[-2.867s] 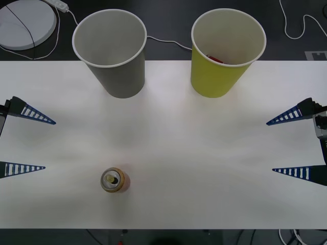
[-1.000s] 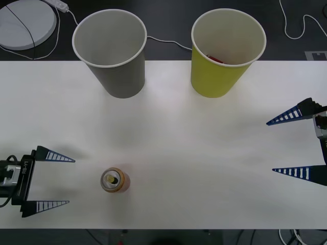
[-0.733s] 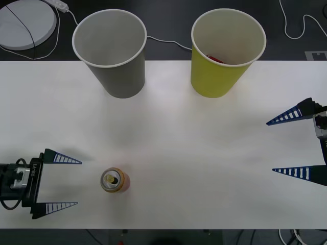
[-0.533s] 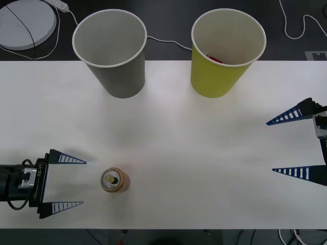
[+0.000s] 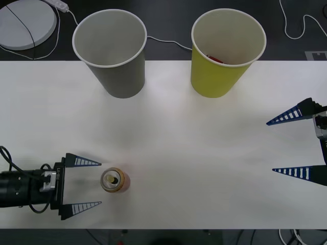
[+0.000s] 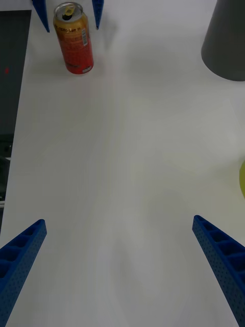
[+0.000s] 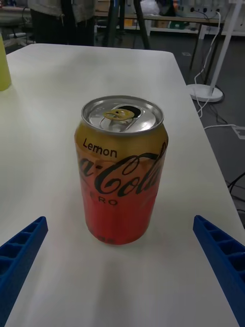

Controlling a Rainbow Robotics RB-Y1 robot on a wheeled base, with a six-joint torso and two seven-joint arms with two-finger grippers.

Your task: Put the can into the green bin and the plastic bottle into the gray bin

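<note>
A red sliver (image 5: 215,59) can be seen inside the green bin (image 5: 218,76), so I expect another can to be lying at the bottom of the bin when I bring the can over.
The can (image 5: 113,180), orange-gold with a gold pull-tab top, stands upright near the table's front left. My left gripper (image 5: 100,184) is open and level with the can. Its fingertips reach just to the can's left side, one on each flank, without touching. The left wrist view has the can (image 7: 122,173) close up, centred between my fingers (image 7: 20,255). The gray bin (image 5: 110,51) stands at the back left and the green bin (image 5: 228,51) at the back right. My right gripper (image 5: 270,147) rests open at the table's right edge. The plastic bottle is out of view.
A red item (image 5: 214,59) lies inside the green bin. A white round disc (image 5: 25,23) and white cables lie on the dark floor behind the table. The can stands close to the table's front edge (image 5: 163,228). In the right wrist view, the can (image 6: 74,38) is far across the bare table.
My left gripper has swung from the table's left edge down to the front and slid right until its open fingertips reach the can. The can, the bins and the right gripper have not moved.
</note>
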